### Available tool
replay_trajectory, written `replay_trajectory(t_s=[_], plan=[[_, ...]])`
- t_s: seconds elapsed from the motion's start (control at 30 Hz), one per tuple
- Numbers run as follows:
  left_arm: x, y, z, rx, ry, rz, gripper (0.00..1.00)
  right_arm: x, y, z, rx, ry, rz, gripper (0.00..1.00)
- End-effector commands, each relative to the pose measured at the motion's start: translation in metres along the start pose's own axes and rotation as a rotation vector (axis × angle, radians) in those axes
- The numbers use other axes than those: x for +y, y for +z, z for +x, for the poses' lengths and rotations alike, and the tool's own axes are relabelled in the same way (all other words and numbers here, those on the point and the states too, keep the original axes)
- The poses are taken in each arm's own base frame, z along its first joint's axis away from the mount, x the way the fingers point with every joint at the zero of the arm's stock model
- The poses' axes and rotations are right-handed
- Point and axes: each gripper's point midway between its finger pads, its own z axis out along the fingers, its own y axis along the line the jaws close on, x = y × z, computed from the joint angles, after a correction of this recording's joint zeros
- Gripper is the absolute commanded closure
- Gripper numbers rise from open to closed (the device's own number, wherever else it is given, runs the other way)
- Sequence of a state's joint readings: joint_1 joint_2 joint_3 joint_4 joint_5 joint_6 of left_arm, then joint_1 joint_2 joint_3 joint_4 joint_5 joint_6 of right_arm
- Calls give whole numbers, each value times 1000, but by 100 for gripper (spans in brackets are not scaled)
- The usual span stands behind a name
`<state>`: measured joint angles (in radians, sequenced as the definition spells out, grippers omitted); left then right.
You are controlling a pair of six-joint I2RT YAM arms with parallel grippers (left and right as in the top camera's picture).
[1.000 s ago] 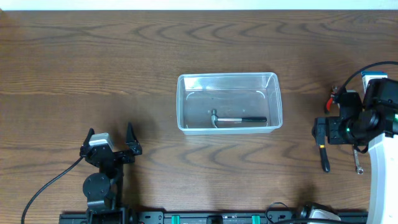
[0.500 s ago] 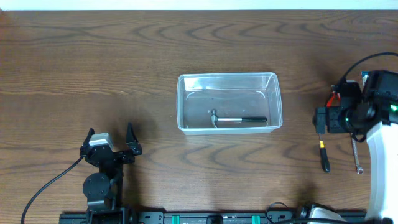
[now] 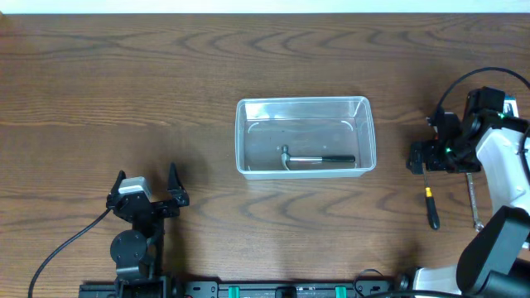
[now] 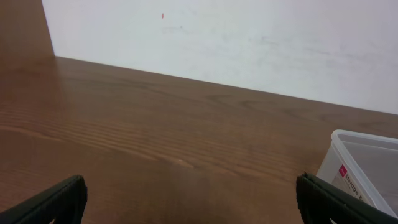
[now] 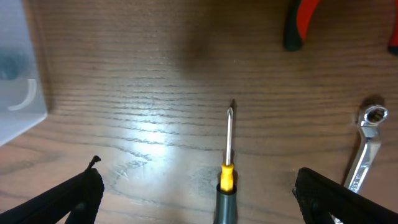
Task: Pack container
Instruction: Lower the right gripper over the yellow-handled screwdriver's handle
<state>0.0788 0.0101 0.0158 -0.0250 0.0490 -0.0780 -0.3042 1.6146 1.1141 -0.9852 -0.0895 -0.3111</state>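
The screwdriver's thin tip (image 3: 425, 169) is beside my hovering right gripper, so next I move back toward the robot's side, go down and close on the dark handle (image 3: 431, 203) below the yellow collar.
The clear plastic container (image 3: 305, 136) sits at the table's middle with a small hammer (image 3: 315, 158) lying inside. Its corner shows at the right of the left wrist view (image 4: 364, 165) and at the left of the right wrist view (image 5: 15, 68). My right gripper (image 3: 437, 157) is open, still well above a screwdriver (image 3: 431, 205) with a yellow collar and dark handle; the screwdriver (image 5: 226, 168) lies on the table below the fingers, untouched. My left gripper (image 3: 147, 197) is open and empty at the front left.
A metal wrench (image 3: 474, 207) lies right of the screwdriver, also in the right wrist view (image 5: 365, 143). Red-handled pliers (image 5: 298, 22) lie beyond the screwdriver tip. A cable runs from the left arm's wrist.
My right arm has moved down, its gripper coming closer to the screwdriver. The left arm, container and hammer have not moved.
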Motion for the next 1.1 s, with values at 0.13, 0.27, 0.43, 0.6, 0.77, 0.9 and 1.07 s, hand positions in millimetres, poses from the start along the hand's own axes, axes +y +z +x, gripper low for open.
replay_trajectory(t_s=[0.13,0.27,0.43,0.6,0.77,0.9,1.07], plan=[[6,0,15,47,5,-29,2,-23,2,24,113,-10,132,1],[6,0,15,47,5,-29,2,-24,0,40,176,-9,128,1],[6,0,15,47,5,-29,2,-13,1,44,184,2,60,1],[6,0,15,47,5,-29,2,-8,3,39,155,-13,25,1],[6,0,15,47,5,-29,2,-12,15,31,109,-39,40,1],[6,0,15,47,5,-29,2,-12,29,42,128,-69,50,1],[6,0,15,47,5,-29,2,-17,41,42,101,-70,82,1]])
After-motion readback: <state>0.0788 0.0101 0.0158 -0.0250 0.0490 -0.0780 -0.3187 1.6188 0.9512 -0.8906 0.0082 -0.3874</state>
